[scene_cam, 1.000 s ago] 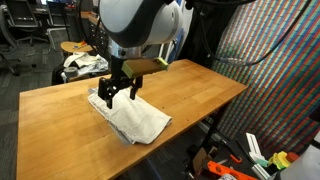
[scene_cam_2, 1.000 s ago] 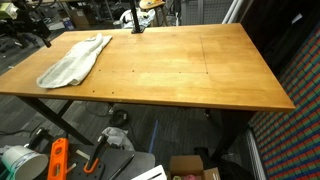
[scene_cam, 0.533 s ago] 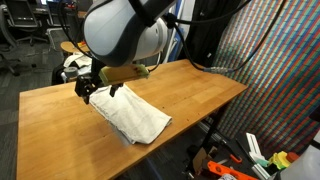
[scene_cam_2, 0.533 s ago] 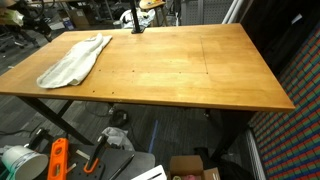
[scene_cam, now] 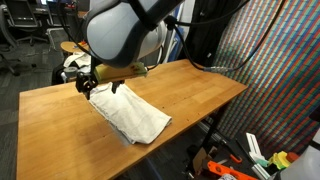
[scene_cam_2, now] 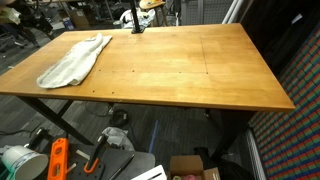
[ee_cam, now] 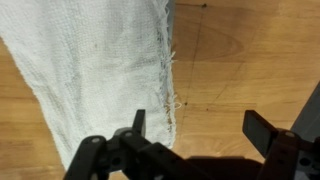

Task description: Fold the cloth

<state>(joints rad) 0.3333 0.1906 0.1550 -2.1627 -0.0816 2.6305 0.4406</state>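
Note:
Mostly wood (ee_cam: 208, 128) is between the fingers of my open gripper, which hangs high, so I should move outward over the cloth's frayed corner (ee_cam: 167, 138), then go down and pinch that corner.
A whitish cloth (scene_cam: 135, 118) lies folded and slightly rumpled near one end of the wooden table (scene_cam: 200, 95). It also shows in the other exterior view (scene_cam_2: 75, 60), and in the wrist view (ee_cam: 95, 70) with a frayed edge. My gripper (scene_cam: 88, 84) hangs high above the table, near the cloth's far end by the table's back edge. In the wrist view the gripper (ee_cam: 200, 125) is open and empty. One finger (ee_cam: 138, 121) is over the cloth's frayed edge and the other (ee_cam: 262, 129) is over bare wood.
The table's bare wooden top (scene_cam_2: 190, 65) stretches away from the cloth. Chairs and clutter (scene_cam: 75, 62) stand behind the table. A colourful patterned screen (scene_cam: 275, 70) stands at one side. Orange tools (scene_cam_2: 57, 158) lie on a small dark side table in front, with a box beside it.
The arm has swung from over the cloth's middle toward its far end near the table's back edge. The gripper stays open. The cloth has not moved.

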